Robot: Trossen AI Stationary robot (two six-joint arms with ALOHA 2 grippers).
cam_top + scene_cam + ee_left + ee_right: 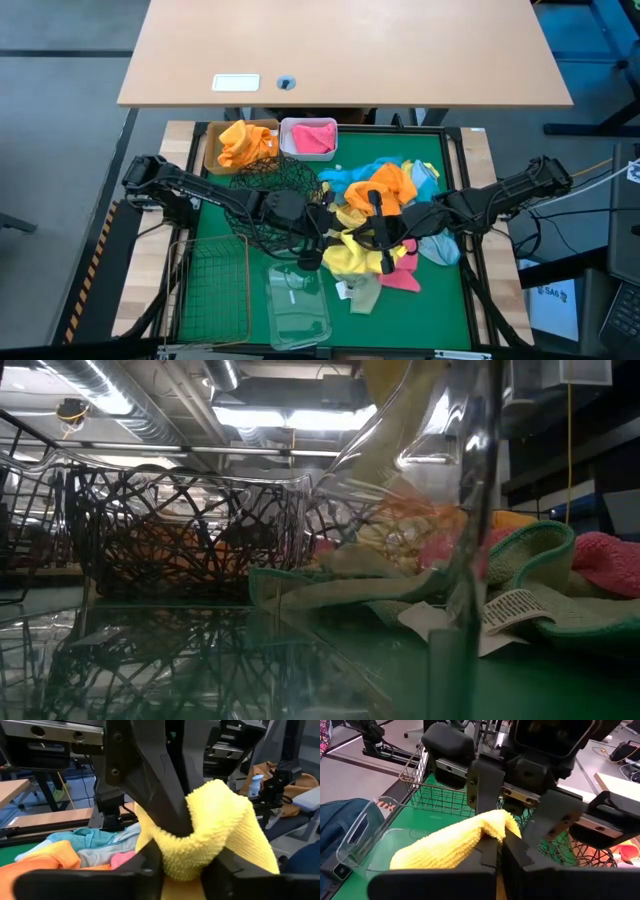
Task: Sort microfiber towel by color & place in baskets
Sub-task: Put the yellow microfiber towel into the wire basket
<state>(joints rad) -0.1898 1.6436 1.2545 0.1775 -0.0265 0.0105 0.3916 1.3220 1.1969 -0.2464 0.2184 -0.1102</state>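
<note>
The yellow towel [350, 257] is held in both of my closed grippers. Next, my right gripper lets go before my left gripper takes the towel to the wire basket [213, 291] on its side.
A yellow microfiber towel [348, 256] hangs between my two grippers over the middle of the green mat. My left gripper [338, 236] reaches in from the left and my right gripper [364, 240] from the right; both are shut on it, tip to tip. More towels lie in a pile on the right: orange [388, 184], blue [378, 166], pink [402, 280], pale olive [364, 296]. An orange towel lies in the tan box [212, 150] and a pink one in the white tub [288, 128]. The low view shows neither gripper. My left gripper has a bunched fold of the yellow towel [186, 862] between its two fingers [150, 866], which come nearly level from the table's left. The cloth fills the gap between them. The rest humps up past the fingers and hangs down. My right gripper pinches the same towel at a folded ridge [496, 822] between its two fingers [489, 854]. They come from the table's right, slanting a little downward. The rest of the towel hangs slack below the fingers [430, 851], above the towels to the right of the clear tub.
A black wire-mesh bowl [262, 196] sits under the left arm. A rectangular wire basket [210, 285] and a clear plastic tub [298, 306] stand at the near left. A wooden table [340, 50] lies beyond the mat. The low view looks through the clear tub [470, 510].
</note>
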